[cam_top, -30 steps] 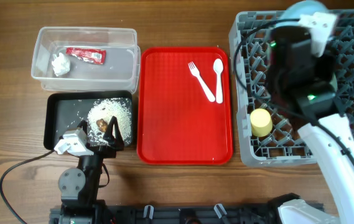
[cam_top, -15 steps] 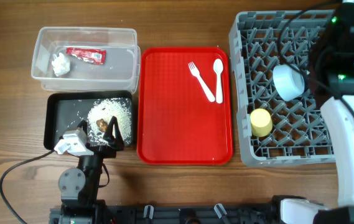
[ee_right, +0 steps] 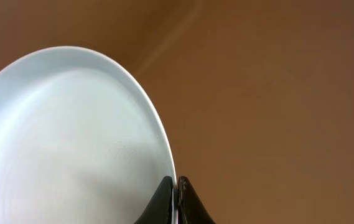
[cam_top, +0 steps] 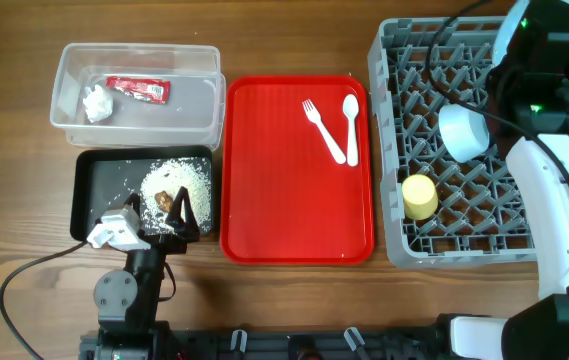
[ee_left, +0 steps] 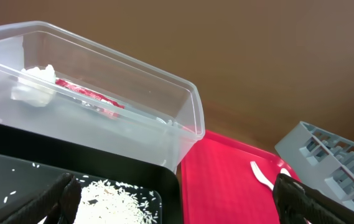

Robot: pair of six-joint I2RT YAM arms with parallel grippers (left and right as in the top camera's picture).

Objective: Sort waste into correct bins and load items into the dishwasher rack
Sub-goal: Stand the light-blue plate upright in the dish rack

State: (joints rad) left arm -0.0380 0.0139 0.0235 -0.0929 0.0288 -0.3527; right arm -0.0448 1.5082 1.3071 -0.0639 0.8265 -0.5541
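The rack's far slots [cam_top: 456,58] past the small bowl are empty, so my right gripper keeps bringing the rim-held pale blue plate [cam_top: 505,36] there until it sits in them.
My right gripper [ee_right: 177,186] is shut on the rim of the pale blue plate [ee_right: 71,143], which fills the left of the right wrist view. Overhead, the right arm [cam_top: 539,80] is over the far right of the grey dishwasher rack [cam_top: 464,235] and hides only part of the plate. The small pale blue bowl [cam_top: 464,130] and the yellow cup [cam_top: 420,197] sit in the rack. My left gripper [cam_top: 157,212] is open and empty over the near edge of the black tray [cam_top: 94,185], which holds rice [cam_top: 179,178] and a brown chunk [cam_top: 164,197]. The mint green bowl is out of view.
The clear tub [cam_top: 199,110] holds the red wrapper [cam_top: 139,88] and white tissue [cam_top: 96,102]; it also shows in the left wrist view [ee_left: 164,93]. The red serving tray [cam_top: 284,200] carries the white fork [cam_top: 322,128] and spoon [cam_top: 351,125].
My right arm has swung from the rack's middle to its far right with the plate, uncovering the pale blue bowl in the rack. The left arm has not moved.
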